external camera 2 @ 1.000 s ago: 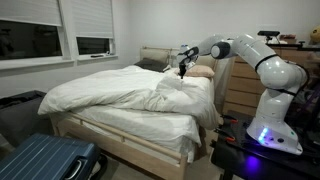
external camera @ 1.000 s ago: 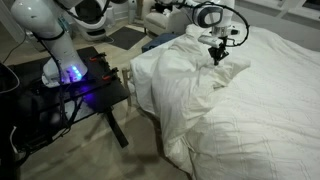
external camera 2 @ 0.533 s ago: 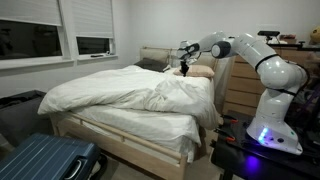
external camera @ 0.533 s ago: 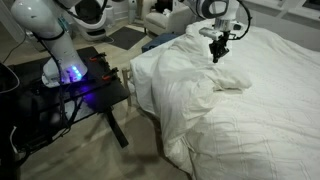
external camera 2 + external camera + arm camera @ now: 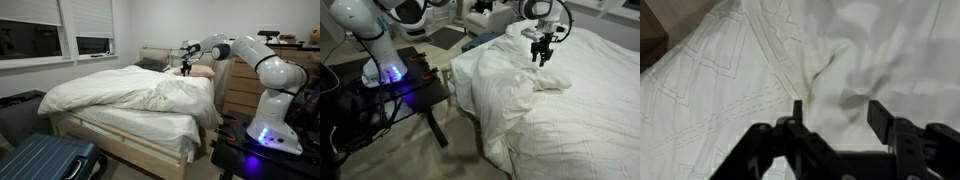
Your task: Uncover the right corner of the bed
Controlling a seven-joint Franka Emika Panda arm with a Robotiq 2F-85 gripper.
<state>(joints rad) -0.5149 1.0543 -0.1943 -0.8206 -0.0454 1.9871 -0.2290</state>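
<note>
Next, I move my gripper back and pinch the heap's raised fold [image 5: 524, 79], because my open gripper is over low-lying duvet [image 5: 548, 74] past the bunched heap.
The bed [image 5: 575, 115] fills most of both exterior views under a puffy white duvet [image 5: 125, 95]. Along the side nearest the robot the duvet is bunched into a tall wrinkled heap [image 5: 500, 85]. A blue suitcase [image 5: 478, 42] shows just beyond that heap, at the bed's far left corner. My gripper [image 5: 542, 58] hangs just above the duvet past the heap, toward the pillow end [image 5: 185, 70]. In the wrist view the gripper [image 5: 837, 108] is open, its two black fingers apart over creased white fabric with nothing between them.
The black robot table [image 5: 405, 92] with a blue light stands beside the bed. A light wooden frame post [image 5: 448, 80] sits between them. The blue suitcase [image 5: 45, 160] lies on the floor at the bed's foot. A wooden dresser [image 5: 240, 90] stands behind the arm.
The jaws have gone from shut on a pinch of duvet to open. The lifted fold has dropped back onto the bed.
</note>
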